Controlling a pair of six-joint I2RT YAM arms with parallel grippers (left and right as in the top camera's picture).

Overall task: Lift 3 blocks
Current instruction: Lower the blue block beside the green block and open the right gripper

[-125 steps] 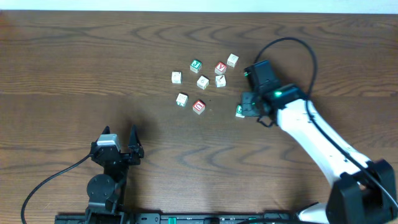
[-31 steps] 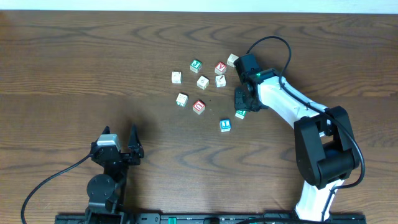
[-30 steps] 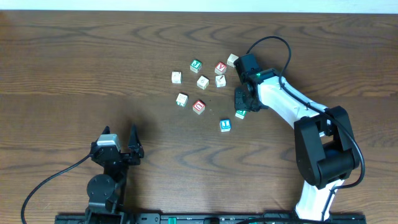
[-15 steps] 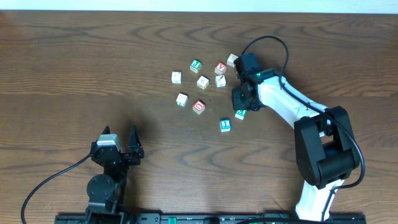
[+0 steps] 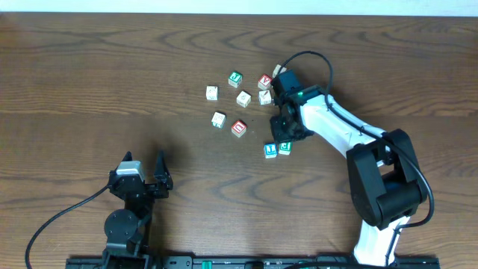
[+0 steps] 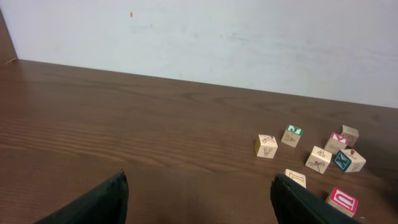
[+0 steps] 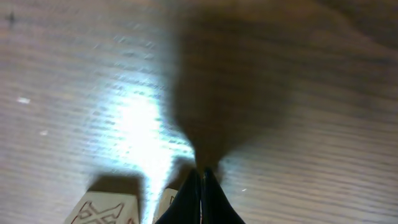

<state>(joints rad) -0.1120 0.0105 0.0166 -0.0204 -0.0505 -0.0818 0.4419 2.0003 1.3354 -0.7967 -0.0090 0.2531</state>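
A gap [image 5: 277, 150] lies between the teal-green block and the blue block. Next, my right gripper pushes the teal-green block's outer side [image 5: 290, 149] until the two blocks touch.
The red block with a ring mark [image 5: 239, 128] lies on the table in the overhead view and shows again in the left wrist view [image 6: 342, 200]. The blue block [image 5: 270, 150] and the teal-green block [image 5: 284, 148] sit side by side just below my right gripper [image 5: 281, 134]. That gripper is shut and empty, with its tips low over the wood [image 7: 202, 180]. My left gripper [image 5: 143, 159] rests far off at the lower left. It stands open with bare table between its fingers [image 6: 199, 199].
Other cubes cluster at the upper middle: a green-topped cube [image 5: 235, 78], a red V cube [image 5: 264, 81] and several pale ones [image 5: 243, 99]. The right arm's cable [image 5: 317, 56] loops above them. A pale cube with red lines [image 7: 102, 210] lies beside the right fingertips.
The right gripper has slid left and toward the near edge, closing shut. The teal-green block has shifted down next to the blue one. The left arm has not moved.
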